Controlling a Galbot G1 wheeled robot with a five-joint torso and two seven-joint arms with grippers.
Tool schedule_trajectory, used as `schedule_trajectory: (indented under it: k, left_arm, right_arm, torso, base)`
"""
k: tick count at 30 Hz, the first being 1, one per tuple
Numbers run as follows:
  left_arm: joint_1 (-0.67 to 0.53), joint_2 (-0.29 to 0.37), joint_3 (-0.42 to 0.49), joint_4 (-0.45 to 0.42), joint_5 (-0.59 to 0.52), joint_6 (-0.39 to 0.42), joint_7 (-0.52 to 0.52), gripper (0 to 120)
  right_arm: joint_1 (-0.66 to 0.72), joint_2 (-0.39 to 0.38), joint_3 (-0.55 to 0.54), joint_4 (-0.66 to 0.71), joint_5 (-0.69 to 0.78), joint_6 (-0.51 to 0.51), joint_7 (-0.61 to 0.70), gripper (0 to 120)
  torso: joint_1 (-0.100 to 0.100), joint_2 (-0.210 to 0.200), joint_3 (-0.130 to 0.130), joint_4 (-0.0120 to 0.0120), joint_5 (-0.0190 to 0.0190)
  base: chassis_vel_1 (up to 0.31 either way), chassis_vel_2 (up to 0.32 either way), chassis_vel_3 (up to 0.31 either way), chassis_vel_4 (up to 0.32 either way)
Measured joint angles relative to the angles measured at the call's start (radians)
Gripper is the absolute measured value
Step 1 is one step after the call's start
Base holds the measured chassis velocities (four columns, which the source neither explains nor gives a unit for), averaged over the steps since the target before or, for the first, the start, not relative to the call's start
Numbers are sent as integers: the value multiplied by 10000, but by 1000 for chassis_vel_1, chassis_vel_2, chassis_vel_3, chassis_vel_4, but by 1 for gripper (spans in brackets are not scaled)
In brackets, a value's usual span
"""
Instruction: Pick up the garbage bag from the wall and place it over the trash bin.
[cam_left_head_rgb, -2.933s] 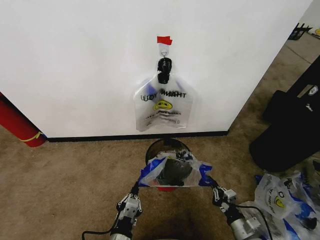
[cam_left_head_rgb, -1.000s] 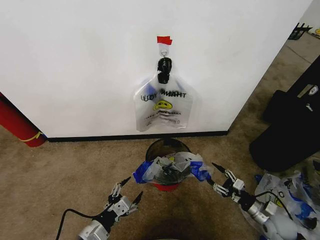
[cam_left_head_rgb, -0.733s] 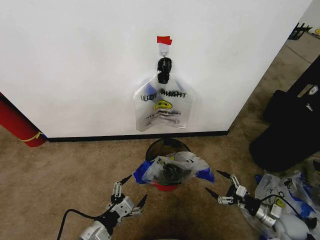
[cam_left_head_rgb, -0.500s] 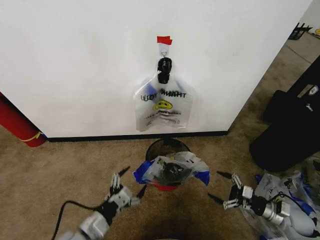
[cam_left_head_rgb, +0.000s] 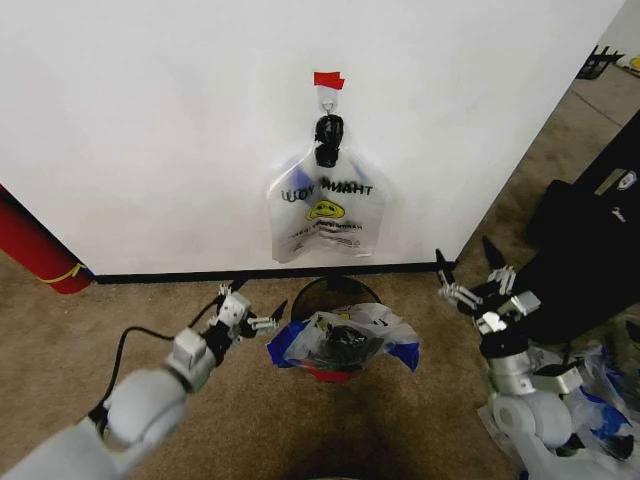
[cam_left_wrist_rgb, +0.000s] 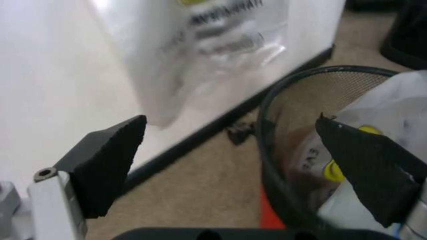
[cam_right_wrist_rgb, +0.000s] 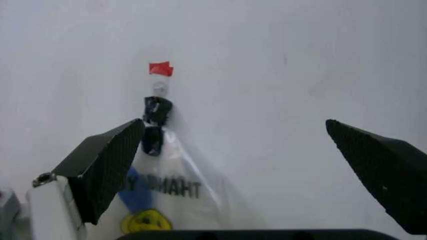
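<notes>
My gripper will make the trash bin shift and carry the bag along when I pull the trash bin's rim, because the garbage bag sags loosely inside the trash bin's mesh rim (cam_left_head_rgb: 318, 296).
The garbage bag (cam_left_head_rgb: 343, 338), see-through with blue patches, lies draped across the top of the trash bin (cam_left_head_rgb: 333, 294), a black mesh bin with a red base standing by the wall (cam_left_head_rgb: 150, 120). My left gripper (cam_left_head_rgb: 252, 303) hangs open just left of the bin, apart from the bag. In the left wrist view the left gripper (cam_left_wrist_rgb: 230, 122) spans the bin's rim (cam_left_wrist_rgb: 287, 85) and the bag (cam_left_wrist_rgb: 390, 107). My right gripper (cam_left_head_rgb: 465, 262) is open, raised to the right of the bin. In the right wrist view the right gripper (cam_right_wrist_rgb: 233, 122) faces the wall (cam_right_wrist_rgb: 280, 60), holding nothing.
A larger whitish bag with black lettering (cam_left_head_rgb: 326, 215) hangs from a hook under red tape (cam_left_head_rgb: 328, 80). A red cylinder (cam_left_head_rgb: 35, 250) stands at the left. A black case (cam_left_head_rgb: 580, 250) and a pile of plastic bags (cam_left_head_rgb: 585, 405) lie at the right on the carpet.
Both grippers held the bag's blue corners stretched over the bin, then let go and opened. Both arms swung outward and forward toward the wall. The bag stays on the bin.
</notes>
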Motion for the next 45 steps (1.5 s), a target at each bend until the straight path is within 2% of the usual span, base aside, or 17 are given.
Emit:
schedule_trajectory:
  k: [1,2,4,6,8,11,16,21,25,26,29,33,34,40,42,45]
  left_arm:
    - [-579,-69,345,111,-463,633,0,100]
    - [-579,-69,345,111,-463,633,0,100]
    - [-1654,-434,921,379,-1431,2120,-13,100]
    - [-2406,-866,1319,704,-1898,2770,-17,100]
    - [-3138,-1275,1694,1094,-2189,3233,-35,100]
    - [-3756,-1618,2055,1481,-2298,3611,-41,100]
    - [-4848,-2279,3021,2688,-2093,4074,-60,99]
    - [-5312,-2790,3549,3631,-1960,4400,-94,97]
    - [-5561,-3153,3801,4178,-1723,4356,-94,82]
    - [-5561,-3153,3801,4178,-1723,4356,-94,82]
    - [-5630,-3256,3853,4350,-1655,4396,-94,70]
    - [-5628,-3255,3882,4356,-1601,4571,-101,54]
    - [-5628,-3255,3882,4356,-1601,4571,-101,54]
    - [-5494,-3247,3846,4209,-1534,4704,-259,27]
    - [-5431,-3253,3789,4160,-1536,4705,-341,24]
    - [-5215,-3208,3610,3922,-1739,4706,-818,13]
  right_arm:
    - [-126,123,49,76,-213,5,128,100]
    - [-126,123,49,76,-213,5,128,100]
    - [-392,430,69,233,-657,6,499,100]
    - [-517,690,97,296,-1173,16,854,100]
    - [-563,891,152,297,-1623,43,1108,100]
    - [-670,989,147,297,-1888,48,1284,100]
    - [-909,1159,54,288,-2248,91,1316,100]
    - [-1077,987,52,349,-2317,114,1305,100]
    - [-1235,824,102,449,-2322,142,1305,100]
    - [-1235,824,102,449,-2322,142,1305,100]
    - [-1356,769,102,445,-2324,245,1302,100]
    - [-1415,739,109,357,-2333,370,1287,100]
    - [-1415,739,109,357,-2333,370,1287,100]
    - [-1369,760,74,309,-2332,423,1285,100]
    - [-1364,767,58,308,-2333,426,1284,100]
    - [-1354,762,39,299,-2339,446,1277,100]
  torso:
    - [0,0,0,-7,6]
    - [0,0,0,-7,6]
    - [0,0,-1,-7,10]
    - [-1,0,-1,-3,-1]
    - [0,0,-1,-3,7]
    - [0,0,-1,-2,6]
    - [0,0,-1,0,6]
    - [0,0,-1,1,5]
    - [0,0,-2,-1,6]
    - [0,0,-2,-1,6]
    - [0,0,-2,0,6]
    - [-1,0,-2,0,6]
    - [-1,0,-2,0,6]
    - [-2,0,-2,0,6]
    - [-2,0,-2,-1,5]
    - [-1,0,-2,0,4]
  base:
    - [0,0,0,0]
    - [0,0,0,0]
    - [0,0,0,0]
    - [0,0,0,0]
    - [0,0,0,0]
    - [0,0,0,0]
    - [0,0,0,0]
    - [0,0,0,0]
    - [0,0,0,0]
    - [0,0,0,0]
    - [0,0,0,0]
    - [0,0,0,0]
    - [0,0,0,0]
    - [0,0,0,0]
    - [0,0,0,0]
    - [0,0,0,0]
